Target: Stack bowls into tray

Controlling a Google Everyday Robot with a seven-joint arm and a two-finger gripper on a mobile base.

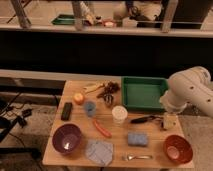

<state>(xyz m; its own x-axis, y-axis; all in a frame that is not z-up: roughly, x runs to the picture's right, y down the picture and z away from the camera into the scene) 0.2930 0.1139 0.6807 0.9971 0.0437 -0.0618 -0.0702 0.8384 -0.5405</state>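
The orange-red bowl [178, 149] will settle down inside the dark purple bowl when the robot's gripper lowers the orange-red bowl there, because the dark purple bowl has a wide, empty opening [67, 137].
The dark purple bowl [67, 139] sits at the table's front left. At the front right corner lies the orange-red bowl [177, 148]. The green tray [144, 93] lies at the back right of the table and holds nothing. My white arm reaches in from the right. Its gripper [170, 121] hangs low over the table just in front of the tray's right corner, above and behind the orange-red bowl. It is open and holds nothing.
Between the bowls lie a white cup [119, 114], a blue cup [90, 108], a red sausage [102, 129], a blue sponge [137, 139], a grey cloth [100, 151], a fork [137, 157] and a black-handled utensil [142, 119]. An orange fruit [78, 98] and a black block [66, 110] sit at the left.
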